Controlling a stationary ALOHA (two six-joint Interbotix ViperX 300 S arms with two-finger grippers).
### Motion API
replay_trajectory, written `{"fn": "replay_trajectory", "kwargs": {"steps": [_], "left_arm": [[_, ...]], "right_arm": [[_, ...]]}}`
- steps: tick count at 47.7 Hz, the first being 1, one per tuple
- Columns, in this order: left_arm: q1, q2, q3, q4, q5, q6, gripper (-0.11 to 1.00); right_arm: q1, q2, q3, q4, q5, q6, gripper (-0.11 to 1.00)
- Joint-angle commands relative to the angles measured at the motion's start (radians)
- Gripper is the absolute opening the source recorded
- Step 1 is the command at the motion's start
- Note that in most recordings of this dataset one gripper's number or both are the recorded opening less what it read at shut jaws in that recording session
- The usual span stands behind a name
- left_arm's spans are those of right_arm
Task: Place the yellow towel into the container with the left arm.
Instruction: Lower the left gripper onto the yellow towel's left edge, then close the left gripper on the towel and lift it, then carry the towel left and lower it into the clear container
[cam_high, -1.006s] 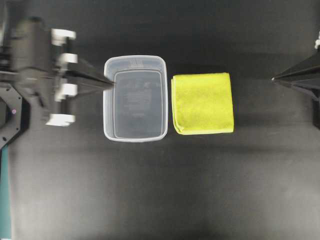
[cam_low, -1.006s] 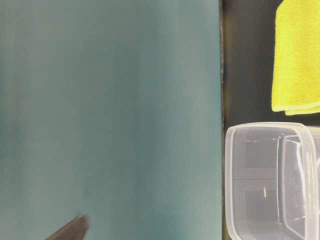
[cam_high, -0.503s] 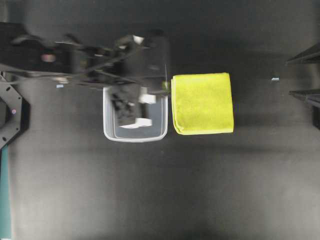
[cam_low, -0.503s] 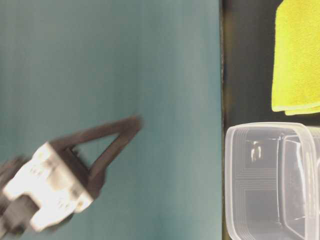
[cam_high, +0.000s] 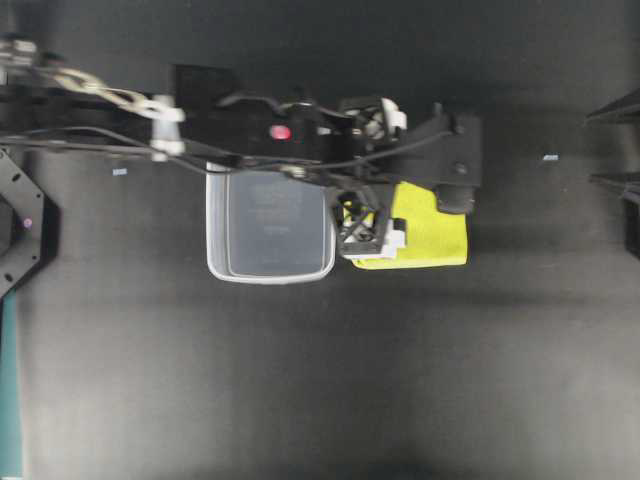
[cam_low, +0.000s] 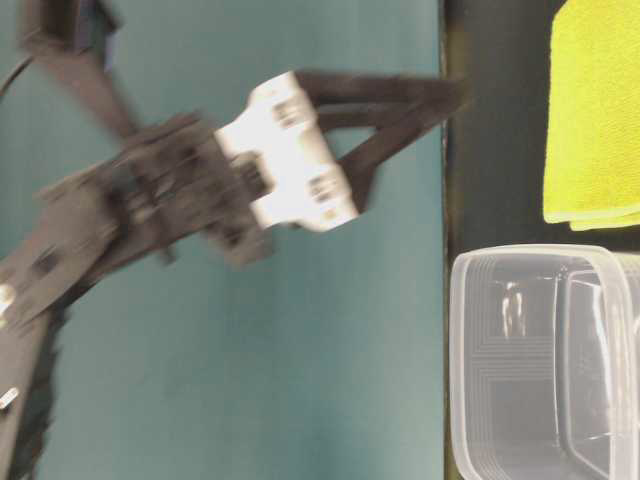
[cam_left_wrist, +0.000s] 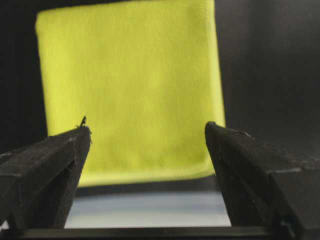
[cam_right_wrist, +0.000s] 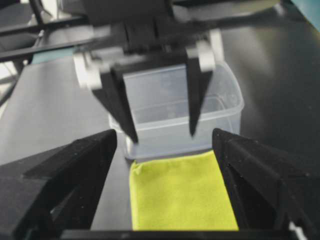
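Observation:
My left gripper's open fingers (cam_high: 367, 222) are still above the flat yellow towel (cam_high: 437, 240). The towel will gather into a fold with drooping sides when I grip and lift it.
The yellow towel (cam_high: 435, 240) lies flat on the black table just right of the clear container (cam_high: 213, 225). My left arm reaches across above the container. Its left gripper (cam_high: 362, 180) is open and empty, hovering over the container's right rim and the towel's near edge. In the left wrist view the towel (cam_left_wrist: 130, 90) fills the gap ahead of the gripper (cam_left_wrist: 146, 127), with the container rim (cam_left_wrist: 145, 210) below. My right gripper (cam_high: 612, 142) is open at the far right. In its own view it (cam_right_wrist: 164, 135) frames the towel (cam_right_wrist: 180, 195) and container (cam_right_wrist: 227, 107).
The table-level view shows a teal wall (cam_low: 200, 350) behind the blurred left gripper (cam_low: 445, 100), with the towel (cam_low: 595, 110) and container (cam_low: 500, 350) at right. A black mount (cam_high: 20, 225) sits at the table's left edge.
My left arm has swung from left of the container, across it, to above the towel's near edge. My right gripper's fingers have spread apart.

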Motion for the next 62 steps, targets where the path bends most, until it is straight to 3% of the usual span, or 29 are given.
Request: {"fn": "replay_trajectory", "kwargs": {"steps": [1, 22, 36, 40, 52, 62], "left_arm": [[0.006, 0.049, -0.054, 0.005, 0.005, 0.018, 0.90], [0.020, 0.245, -0.098, 0.005, 0.011, 0.018, 0.90], [0.026, 0.285, -0.091, 0.005, 0.021, 0.021, 0.87], [0.025, 0.273, -0.094, 0.005, 0.043, 0.034, 0.74], [0.021, 0.181, -0.121, 0.005, 0.058, 0.087, 0.09], [0.017, -0.006, -0.164, 0.005, 0.176, 0.080, 0.07]], "right_arm": [[-0.003, 0.006, -0.005, 0.002, -0.018, -0.002, 0.75], [-0.003, -0.002, 0.005, 0.003, -0.034, 0.008, 0.75], [-0.006, -0.025, 0.012, 0.003, -0.028, 0.008, 0.74], [-0.009, -0.028, 0.018, 0.003, -0.028, 0.008, 0.74], [-0.031, -0.034, 0.020, 0.002, -0.026, 0.008, 0.74], [-0.043, -0.043, 0.021, 0.003, -0.026, 0.008, 0.74]]}}
